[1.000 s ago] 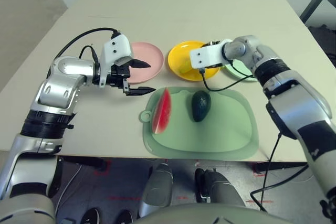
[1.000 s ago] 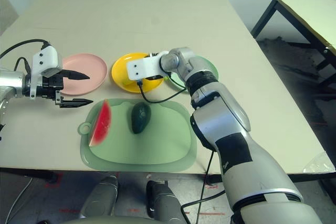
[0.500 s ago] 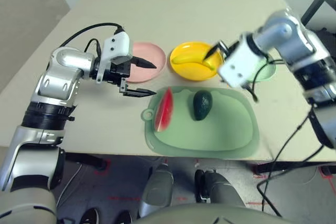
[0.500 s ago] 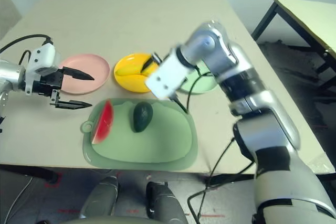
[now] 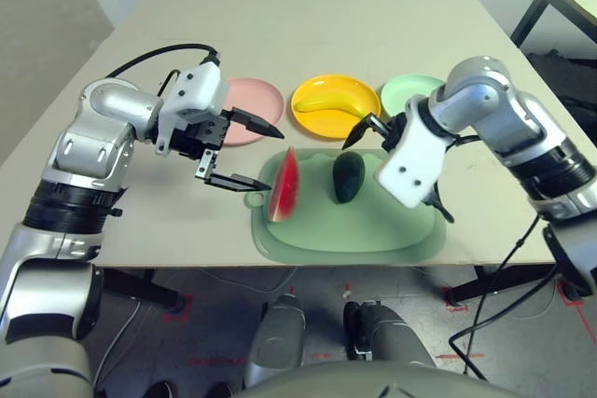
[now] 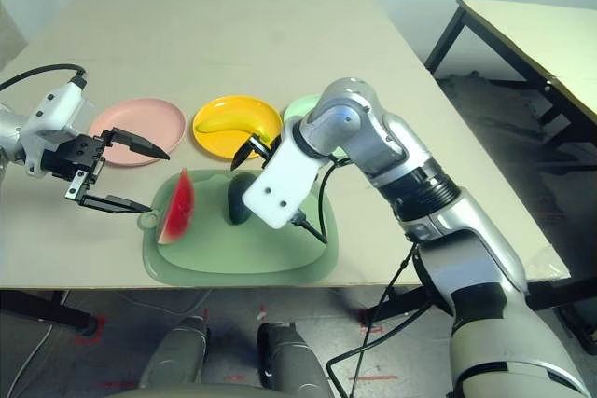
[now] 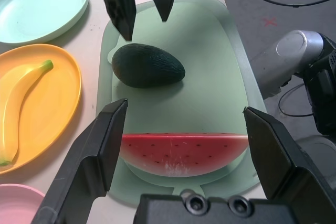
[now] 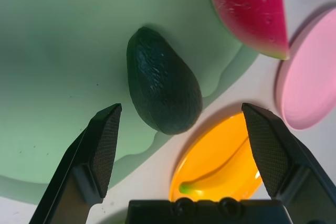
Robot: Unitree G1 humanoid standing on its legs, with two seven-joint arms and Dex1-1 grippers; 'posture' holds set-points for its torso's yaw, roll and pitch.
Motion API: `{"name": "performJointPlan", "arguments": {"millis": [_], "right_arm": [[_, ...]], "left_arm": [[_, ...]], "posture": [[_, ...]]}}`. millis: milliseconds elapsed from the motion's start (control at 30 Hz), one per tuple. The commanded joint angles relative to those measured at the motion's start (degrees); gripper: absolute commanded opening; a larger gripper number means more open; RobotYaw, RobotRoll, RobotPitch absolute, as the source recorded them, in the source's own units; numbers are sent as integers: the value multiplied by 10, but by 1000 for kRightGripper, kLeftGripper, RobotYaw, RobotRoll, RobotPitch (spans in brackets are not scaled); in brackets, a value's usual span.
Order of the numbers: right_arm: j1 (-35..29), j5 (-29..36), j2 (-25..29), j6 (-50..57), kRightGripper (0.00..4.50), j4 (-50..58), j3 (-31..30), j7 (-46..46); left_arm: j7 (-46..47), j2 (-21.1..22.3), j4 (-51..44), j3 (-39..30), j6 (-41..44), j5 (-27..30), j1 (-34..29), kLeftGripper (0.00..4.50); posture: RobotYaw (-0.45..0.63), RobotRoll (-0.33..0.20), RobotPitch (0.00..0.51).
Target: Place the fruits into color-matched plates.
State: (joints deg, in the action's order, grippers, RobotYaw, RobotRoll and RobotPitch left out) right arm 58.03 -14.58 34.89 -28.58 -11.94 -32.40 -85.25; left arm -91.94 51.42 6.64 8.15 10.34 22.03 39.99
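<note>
The dark green avocado (image 5: 349, 177) has my right gripper's open fingers lined up across its narrow width. I should keep going down until the fingers are on both sides of its thick end (image 8: 176, 113), then close them.
A yellow banana (image 5: 328, 103) lies in the yellow plate (image 5: 359, 125). The pink plate (image 5: 258, 92) and the mint green plate (image 5: 407, 90) hold nothing. A red watermelon wedge (image 5: 284, 184) stands on its rind at the left of the light-green cutting mat (image 5: 364, 226), with the dark green avocado (image 5: 349, 177) to its right. My left gripper (image 5: 275, 158) is open, just left of the wedge, its fingers pointing at it. My right gripper (image 8: 179, 109) is open and hovers above the avocado, with one finger on either side of it.
The three plates stand in a row behind the mat on the beige table (image 5: 308, 6). The mat lies close to the table's front edge. Black cables hang from both wrists. Another table (image 6: 532, 30) stands off to the far right.
My right gripper left the yellow plate, where the banana now lies free, and swung back over the avocado. My left gripper moved a little toward the table's front edge, beside the watermelon wedge.
</note>
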Motion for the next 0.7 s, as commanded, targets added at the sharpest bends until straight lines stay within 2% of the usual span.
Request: {"name": "performJointPlan", "arguments": {"millis": [33,300,700], "right_arm": [[10,-22,-5,-26,4477,-32,-15,10],[11,-51,-27,-53,4477,-85,-27,24],[3,-61,-48,-54,4477,-118,-33,36]], "left_arm": [[-5,4,-8,3,1,-8,-5,4500],[5,10,1,-4,0,-26,-11,4500],[11,12,1,-7,3,-30,-19,4500]], "posture": [[247,0,118],[260,0,121],[265,0,132]]}}
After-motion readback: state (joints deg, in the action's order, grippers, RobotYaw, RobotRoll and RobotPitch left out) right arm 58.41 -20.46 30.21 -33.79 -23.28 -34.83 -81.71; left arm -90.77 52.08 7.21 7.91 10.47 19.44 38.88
